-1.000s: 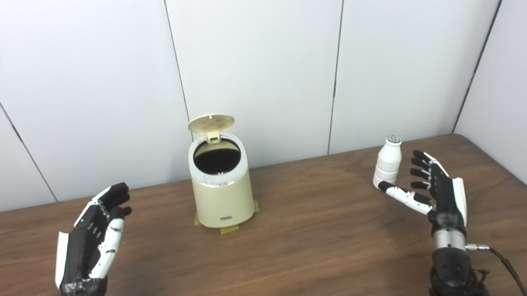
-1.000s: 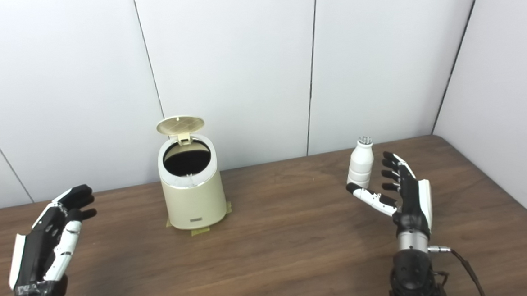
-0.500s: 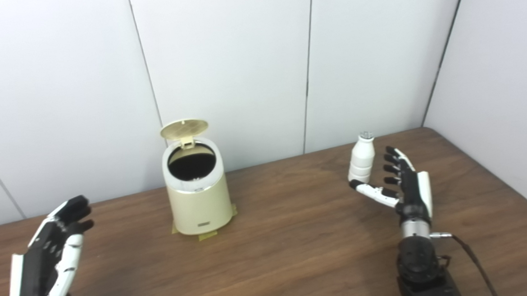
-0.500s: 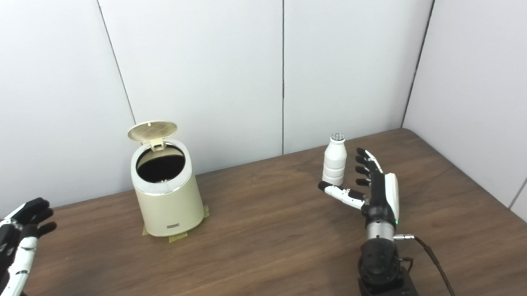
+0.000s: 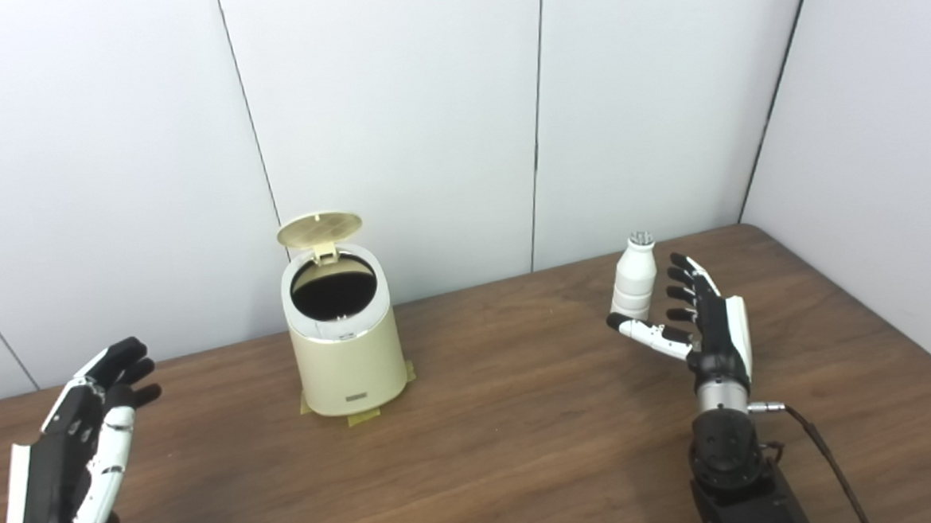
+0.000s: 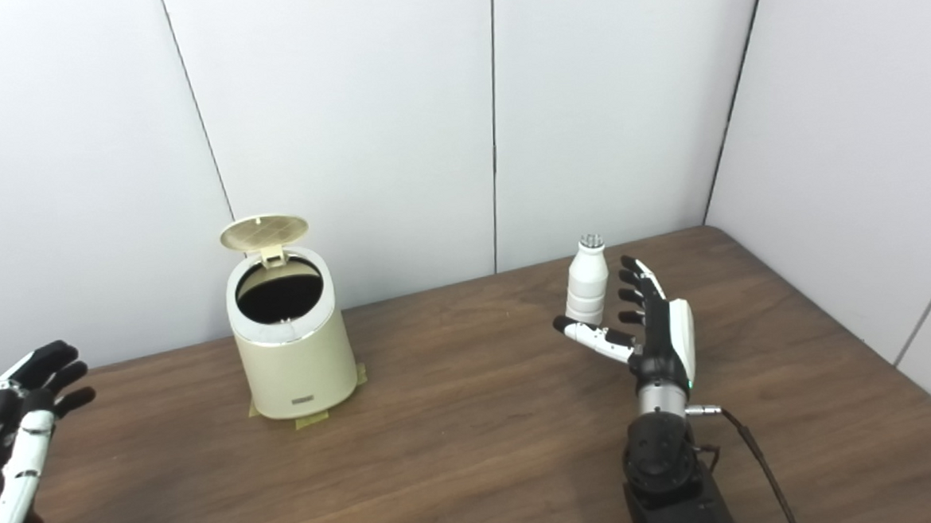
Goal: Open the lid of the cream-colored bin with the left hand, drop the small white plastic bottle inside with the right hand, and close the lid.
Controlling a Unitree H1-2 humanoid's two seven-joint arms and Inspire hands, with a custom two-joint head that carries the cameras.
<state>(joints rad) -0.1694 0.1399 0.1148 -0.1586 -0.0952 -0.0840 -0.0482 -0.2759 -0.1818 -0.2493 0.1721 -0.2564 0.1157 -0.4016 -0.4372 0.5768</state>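
The small white bottle [image 5: 633, 280] is narrower than the bin's wide round opening [image 5: 335, 287]. It will tip sideways and still fall through when I let go of it.
The cream-colored bin [image 5: 346, 347] stands on the wooden table [image 5: 522, 434] left of centre, taped down at its base. Its round lid [image 5: 319, 228] is swung up at the back, and the dark inside shows. The small white bottle [image 5: 635, 286] stands upright at the right, near the wall. My right hand [image 5: 704, 325] is open right beside it, thumb in front of its base and fingers to its right, not closed on it. My left hand [image 5: 76, 441] is open at the lower left, well away from the bin.
White wall panels [image 5: 394, 114] close off the back of the table, and a side wall [image 5: 890, 151] runs along its right edge. A black cable [image 5: 830, 457] trails from my right wrist. Yellow tape [image 5: 362, 417] shows under the bin.
The camera has swung to the right, shifting the whole picture left. My right hand stays beside the bottle. The lid is still up and my left hand still open.
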